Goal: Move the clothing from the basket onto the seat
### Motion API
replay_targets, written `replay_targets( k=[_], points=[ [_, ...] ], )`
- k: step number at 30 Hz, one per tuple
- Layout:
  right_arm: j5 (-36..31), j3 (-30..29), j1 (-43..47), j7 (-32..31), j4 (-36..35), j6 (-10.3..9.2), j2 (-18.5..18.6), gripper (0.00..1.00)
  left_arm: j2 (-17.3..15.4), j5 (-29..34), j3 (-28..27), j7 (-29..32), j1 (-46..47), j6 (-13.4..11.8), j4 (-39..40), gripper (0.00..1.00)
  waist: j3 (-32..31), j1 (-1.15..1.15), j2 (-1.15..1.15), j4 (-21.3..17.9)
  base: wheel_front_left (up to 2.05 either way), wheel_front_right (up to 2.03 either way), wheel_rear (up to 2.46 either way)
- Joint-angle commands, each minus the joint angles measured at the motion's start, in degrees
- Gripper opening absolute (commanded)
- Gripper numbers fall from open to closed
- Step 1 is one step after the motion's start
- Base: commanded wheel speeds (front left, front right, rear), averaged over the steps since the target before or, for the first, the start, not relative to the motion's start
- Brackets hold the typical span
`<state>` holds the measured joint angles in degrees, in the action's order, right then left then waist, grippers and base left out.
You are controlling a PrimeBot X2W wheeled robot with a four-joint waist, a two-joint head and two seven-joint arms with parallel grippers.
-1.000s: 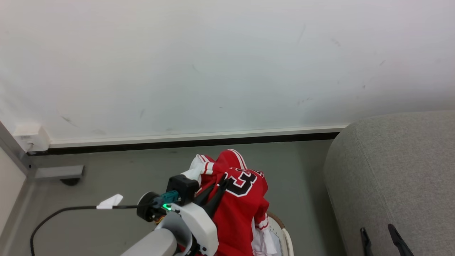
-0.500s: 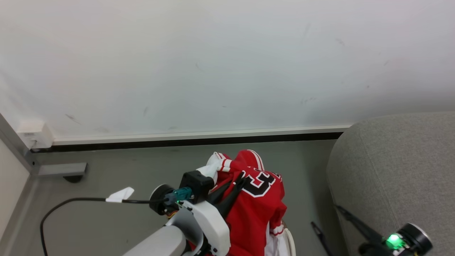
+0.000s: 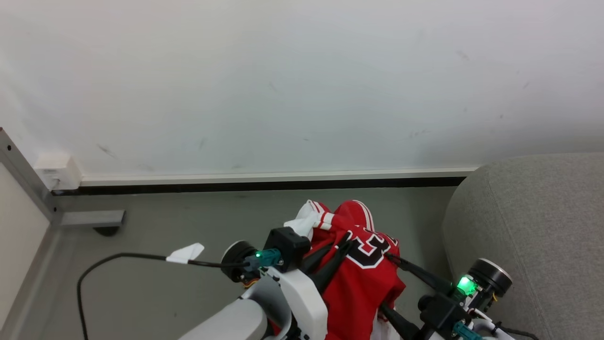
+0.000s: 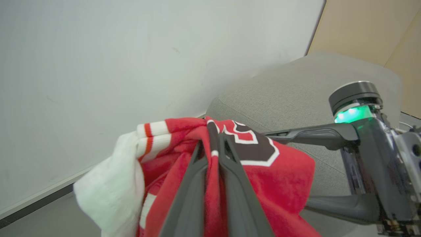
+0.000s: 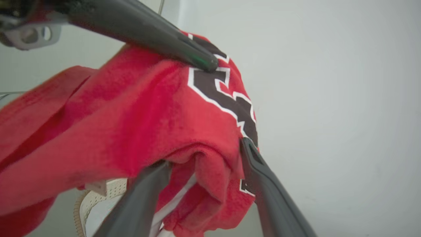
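The white fabric (image 3: 303, 221) is hanging from the jersey's striped cuff (image 3: 326, 218), so I expect it to come along when I carry the jersey to the seat.
The clothing (image 3: 363, 283), a red jersey with a black white-edged number, hangs in the air from my left gripper (image 3: 347, 238), which is shut on a bunched fold near the number. Its white fabric part (image 4: 108, 194) droops at the left. In the left wrist view the left gripper (image 4: 213, 133) pinches the cloth (image 4: 289, 174). My right gripper (image 3: 384, 281) stands open, its fingers straddling the jersey's lower right fold (image 5: 131, 115); the same gripper (image 5: 204, 153) has cloth between its spread fingers. A bit of the basket (image 5: 108, 191) shows under the jersey. The grey seat (image 3: 533, 222) lies to the right.
A white wall and dark baseboard (image 3: 264, 185) run behind. Grey floor (image 3: 198, 212) lies to the left, with a black cable carrying a white tag (image 3: 186, 252). A white wall box (image 3: 56, 172) and a grey plate (image 3: 92, 218) sit at the left corner.
My right gripper has come up from the lower right and now straddles the jersey. The left gripper has carried the jersey somewhat rightward toward the seat. The camera has shifted slightly.
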<state>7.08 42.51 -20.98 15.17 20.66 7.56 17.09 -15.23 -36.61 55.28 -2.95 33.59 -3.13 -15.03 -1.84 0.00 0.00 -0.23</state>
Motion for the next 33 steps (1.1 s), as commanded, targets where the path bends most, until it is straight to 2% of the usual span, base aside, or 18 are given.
replay_targets(
  k=[1,6,7,8,9,18,26,27,29,30,31,33],
  points=[
    [0.39,0.35,-1.45,-0.03,0.89,-0.14,-0.69,1.00,0.21,0.46,0.17,0.21,0.39,0.22,0.29,0.00,0.00,0.00,0.00,0.19,0.00,0.00,0.00],
    [-0.39,0.41,-3.91,-0.02,4.09,-0.14,-2.21,1.00,0.74,-0.05,0.95,0.61,0.61,0.92,0.91,0.00,0.06,0.00,0.00,0.51,0.00,0.00,0.00],
    [0.19,0.17,-3.89,-0.03,5.65,-0.14,-2.58,0.95,0.80,-0.12,1.03,0.70,0.68,0.90,1.00,0.00,0.02,0.00,0.00,0.55,0.00,0.00,0.00],
    [0.80,0.00,-4.07,-0.03,7.32,-0.14,-3.12,0.41,0.84,-0.17,1.10,0.79,0.72,0.99,1.00,0.00,-0.04,0.00,0.00,0.60,0.00,0.00,0.00],
    [1.48,0.03,-4.53,-0.03,8.40,-0.14,-3.82,0.00,0.91,-0.19,1.20,0.86,0.78,1.01,0.97,0.00,-0.09,0.00,0.00,0.67,0.00,0.00,0.00],
    [6.45,-3.15,-6.47,-0.02,13.59,-0.14,-7.88,0.00,0.79,-0.32,0.64,-0.04,0.89,-0.06,-2.91,0.00,0.52,0.00,0.00,0.31,0.00,0.00,0.00],
    [10.00,-3.26,-7.22,-0.02,13.08,-0.14,-9.30,0.00,1.04,-0.63,0.99,-0.94,0.38,-0.04,-5.77,0.00,0.75,0.00,0.00,0.48,0.00,0.00,0.00],
    [10.12,-3.37,-7.28,-0.01,13.00,-0.14,-9.36,0.00,1.09,-0.61,0.95,-1.14,0.34,-0.21,-5.98,0.19,0.73,0.00,0.00,0.55,0.00,0.00,0.00],
    [10.64,-3.44,-7.39,-0.01,12.58,-0.14,-9.55,0.00,1.14,-0.45,0.97,-1.56,0.19,-0.44,-6.28,0.44,0.72,0.00,0.00,0.71,0.00,0.00,0.00],
    [10.73,-3.43,-7.50,-0.01,12.28,-0.14,-9.53,0.00,1.24,-0.34,0.91,-1.77,0.12,-0.75,-6.38,0.83,0.75,0.00,0.00,0.83,0.00,0.00,0.00],
    [10.76,-3.46,-7.53,-0.01,11.99,-0.14,-9.44,0.00,1.32,-0.19,0.89,-2.01,0.04,-0.99,-6.55,1.00,0.77,0.00,0.00,0.97,0.00,0.00,0.00],
    [11.43,-3.77,-7.40,0.00,11.40,-0.14,-9.42,0.00,1.41,0.22,1.09,-2.50,-0.18,-1.39,-6.86,1.00,0.73,0.00,0.00,1.28,0.00,0.00,0.00]
  ],
)
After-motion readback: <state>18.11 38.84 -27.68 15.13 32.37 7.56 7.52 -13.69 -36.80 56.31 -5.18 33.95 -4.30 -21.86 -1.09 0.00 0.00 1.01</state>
